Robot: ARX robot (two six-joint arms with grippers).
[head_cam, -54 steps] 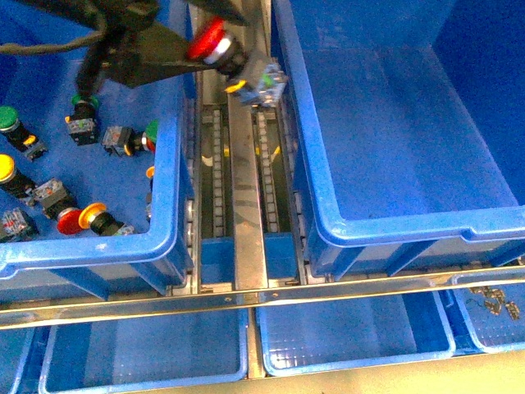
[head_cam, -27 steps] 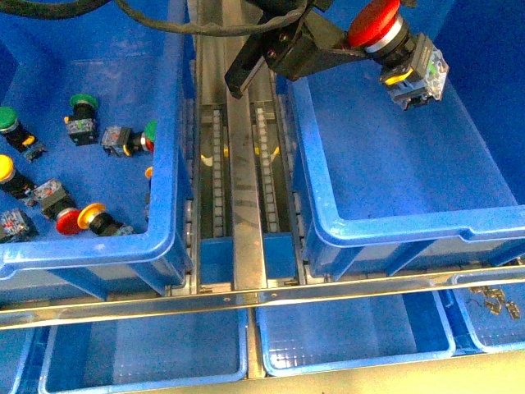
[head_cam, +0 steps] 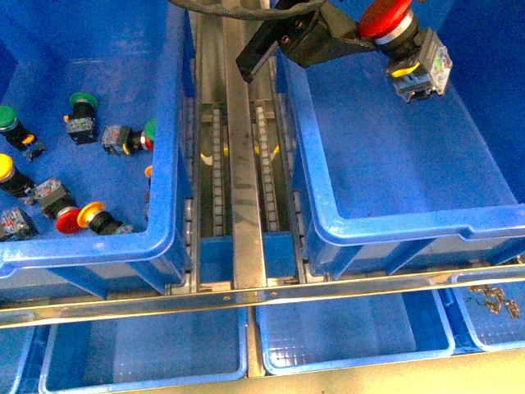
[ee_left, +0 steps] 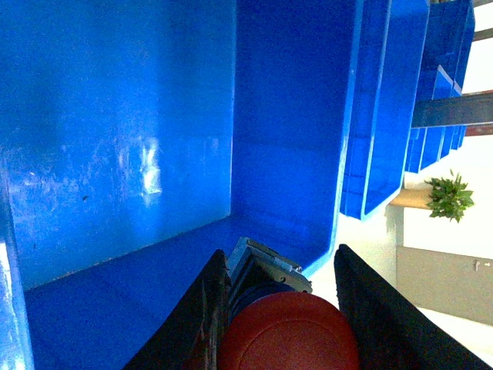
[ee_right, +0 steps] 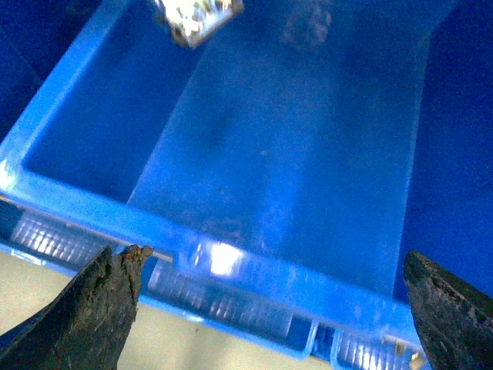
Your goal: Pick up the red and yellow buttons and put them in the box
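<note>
I expect the button to tip over onto its side when I put it in the box, because the red button's tall body (head_cam: pixel 404 43) ends in a small block (head_cam: pixel 423 71).
My left gripper (head_cam: pixel 387 31) is shut on the red button (head_cam: pixel 384 15), gripping just behind its cap. The button's grey block body (head_cam: pixel 420 72) hangs over the far part of the big blue box (head_cam: pixel 394 225). In the left wrist view the red cap (ee_left: pixel 289 335) sits between the two black fingers (ee_left: pixel 202 316), with the box's bare floor (ee_left: pixel 115 116) below. The right gripper (ee_right: pixel 277 308) is open above the box's near rim (ee_right: pixel 231 254); the held button's body (ee_right: pixel 196 15) shows at the edge of that view. Another red button (head_cam: pixel 70 219) and a yellow one (head_cam: pixel 6 169) lie in the left crate (head_cam: pixel 168 189).
Green-capped buttons (head_cam: pixel 82 102) and an orange-capped one (head_cam: pixel 93 210) also lie in the left crate. A metal roller rail (head_cam: pixel 244 164) runs between the two crates. Shallow blue trays (head_cam: pixel 353 332) sit along the near edge, one holding small metal parts (head_cam: pixel 492 300).
My left gripper carried the red button from above the rail rightward to over the box. In the last half second it only edged a little further right.
</note>
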